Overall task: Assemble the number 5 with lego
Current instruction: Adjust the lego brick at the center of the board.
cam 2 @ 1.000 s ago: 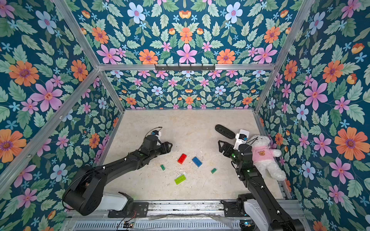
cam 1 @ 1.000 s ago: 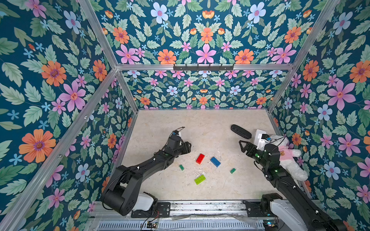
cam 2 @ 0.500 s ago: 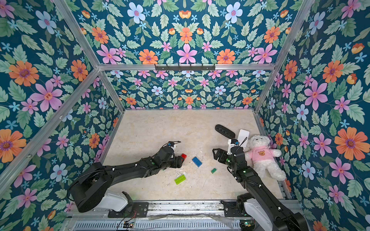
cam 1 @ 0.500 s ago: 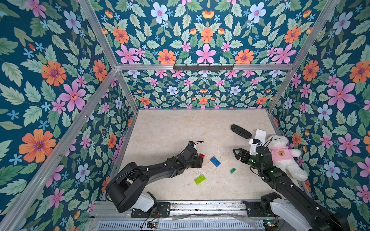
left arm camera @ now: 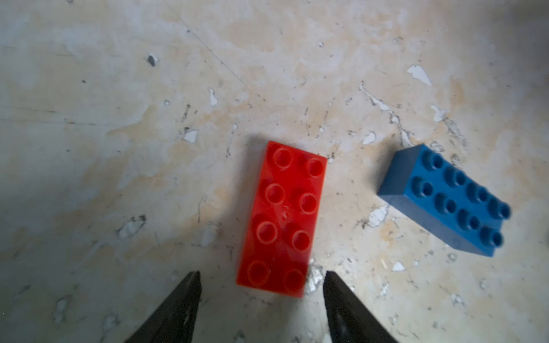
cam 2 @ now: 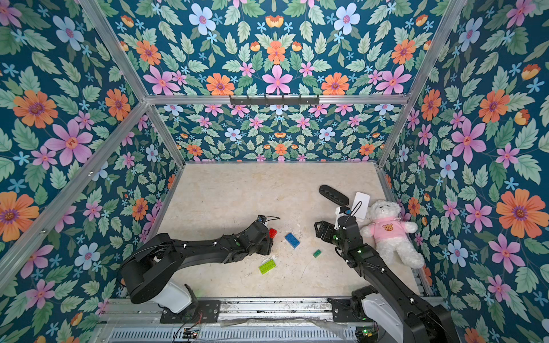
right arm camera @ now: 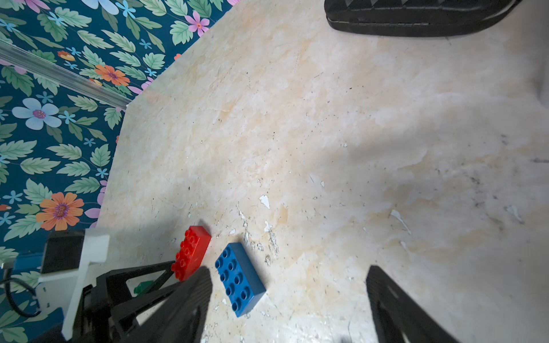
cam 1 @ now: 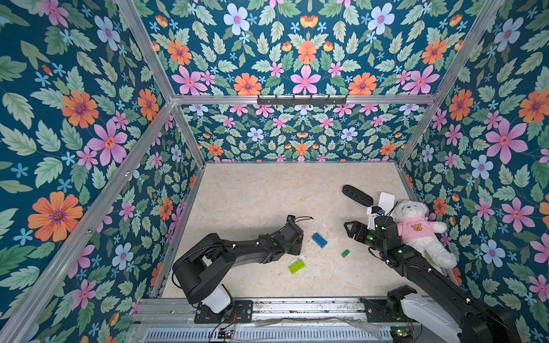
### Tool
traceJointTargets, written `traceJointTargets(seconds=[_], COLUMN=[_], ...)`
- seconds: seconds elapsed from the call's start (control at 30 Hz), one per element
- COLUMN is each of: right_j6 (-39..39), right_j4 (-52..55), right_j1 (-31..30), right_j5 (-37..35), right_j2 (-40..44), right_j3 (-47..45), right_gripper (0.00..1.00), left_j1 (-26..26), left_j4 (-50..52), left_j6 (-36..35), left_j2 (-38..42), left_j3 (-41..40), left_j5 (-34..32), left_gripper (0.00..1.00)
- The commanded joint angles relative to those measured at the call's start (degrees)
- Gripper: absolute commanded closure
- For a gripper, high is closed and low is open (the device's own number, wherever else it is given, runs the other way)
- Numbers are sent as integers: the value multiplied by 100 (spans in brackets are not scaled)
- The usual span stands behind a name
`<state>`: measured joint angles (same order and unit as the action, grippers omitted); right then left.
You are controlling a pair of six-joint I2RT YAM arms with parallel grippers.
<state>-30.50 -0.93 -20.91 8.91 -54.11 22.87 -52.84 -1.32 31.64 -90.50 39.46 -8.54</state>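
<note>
Next, I take the red brick's near end (left arm camera: 275, 273) with my left gripper and turn it straight across, because the red brick (left arm camera: 284, 214) is lying crooked for a level bar of the 5.
The lego lies loose on the beige floor. A red brick (left arm camera: 282, 219) lies studs up, and its near end reaches just between the tips of my left gripper (left arm camera: 261, 276), which is open and touches nothing. In a top view only a corner of the red brick (cam 2: 272, 232) shows past that gripper. To its right is a blue brick (cam 1: 319, 240), with a lime-green brick (cam 1: 296, 266) toward the front. A tiny dark green brick (cam 1: 345, 253) lies right of the blue one, and another dark green brick (right arm camera: 142, 287) shows behind the left gripper. My right gripper (cam 1: 350, 230) hangs open and empty, right of the blue brick (right arm camera: 239, 279).
A black oblong case (cam 1: 357, 195) lies at the back right, with a white card (cam 1: 386, 201) beside it. A white teddy bear (cam 1: 419, 231) in a pink shirt lies against the right wall, beside my right arm. Flowered walls close off three sides.
My left arm has swung right and forward, coming down over the red brick and hiding one small green brick in the top views. My right gripper has come slightly forward and left.
</note>
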Motion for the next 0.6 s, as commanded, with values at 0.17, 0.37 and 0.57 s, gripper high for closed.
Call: traceJointTargets(seconds=[0.17,0.37,0.57], right_j6=[-56,-153,-267], right_j4=[275,568,983], right_j1=[-118,-238,-414], right_j5=[-178,-243,-437], right_j2=[-17,-3,-54], right_j3=[108,155,233], right_gripper=[19,21,21], left_j1=[-3,12,19], left_j4=[195,161,41], left_j6=[-319,-486,-704], left_j2=[-118,-422,-534], left_j3=[107,314,439], left_j5=[-446,-491,-515], left_gripper=[38,49,54])
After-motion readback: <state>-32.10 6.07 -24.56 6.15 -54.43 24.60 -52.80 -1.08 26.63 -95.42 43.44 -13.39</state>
